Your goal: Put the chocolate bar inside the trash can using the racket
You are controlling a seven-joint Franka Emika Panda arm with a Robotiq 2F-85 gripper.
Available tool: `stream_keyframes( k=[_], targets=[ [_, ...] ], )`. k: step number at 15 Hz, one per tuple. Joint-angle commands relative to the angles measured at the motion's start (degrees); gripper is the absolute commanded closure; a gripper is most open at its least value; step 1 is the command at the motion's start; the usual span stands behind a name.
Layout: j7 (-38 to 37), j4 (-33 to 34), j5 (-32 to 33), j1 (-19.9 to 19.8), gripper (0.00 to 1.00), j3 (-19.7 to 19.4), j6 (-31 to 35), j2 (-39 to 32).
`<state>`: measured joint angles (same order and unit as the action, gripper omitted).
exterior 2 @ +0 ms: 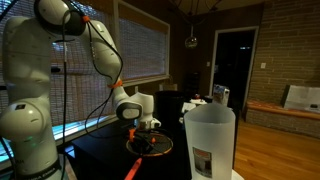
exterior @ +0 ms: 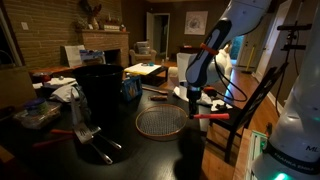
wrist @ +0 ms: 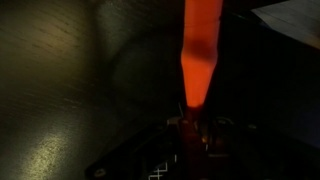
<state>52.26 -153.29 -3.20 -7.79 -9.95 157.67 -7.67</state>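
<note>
The racket's meshed head is over clear tabletop, so my gripper continues to move the red-orange handle down until the racket lies flat, and then lets go of the racket's neck.
The racket is not yet flat on the dark table, its handle still slightly raised, with its round meshed head toward the trash can, a tall black bin at the left. It also shows in an exterior view. My gripper is down at the racket's neck, where the red-orange handle meets the head. In the wrist view the jaws sit close on both sides of the neck and look shut on it. The gripper also shows in an exterior view. I cannot make out the chocolate bar in any view.
A blue box stands right of the bin. A red-handled metal tool lies at the table's front left. A tall white tapered container stands near the camera. A wooden chair is beside the table.
</note>
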Motion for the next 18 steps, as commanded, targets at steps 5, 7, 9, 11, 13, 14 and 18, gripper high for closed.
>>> stream_keyframes(
  k=[5, 7, 9, 11, 13, 14, 18],
  targets=[
    [-1.21, 1.8, 1.95, -2.74, 0.96, 2.46, 1.9, -4.78],
    [-1.84, 1.88, 2.51, -2.81, 0.96, 2.51, 2.28, -5.38],
    [-2.2, 1.85, 2.97, -2.95, 0.96, 2.64, 2.54, -5.82],
    [-2.65, 1.87, 3.55, -3.12, 0.96, 2.72, 2.66, -6.17],
    [-3.22, 1.86, 4.21, -3.15, 0.96, 2.57, 3.08, -6.54],
    [-3.44, 1.9, 4.43, -3.22, 0.96, 2.59, 3.05, -6.68],
    [-4.65, 1.69, 5.47, -3.33, 0.96, 2.63, 3.12, -7.03]
  ],
)
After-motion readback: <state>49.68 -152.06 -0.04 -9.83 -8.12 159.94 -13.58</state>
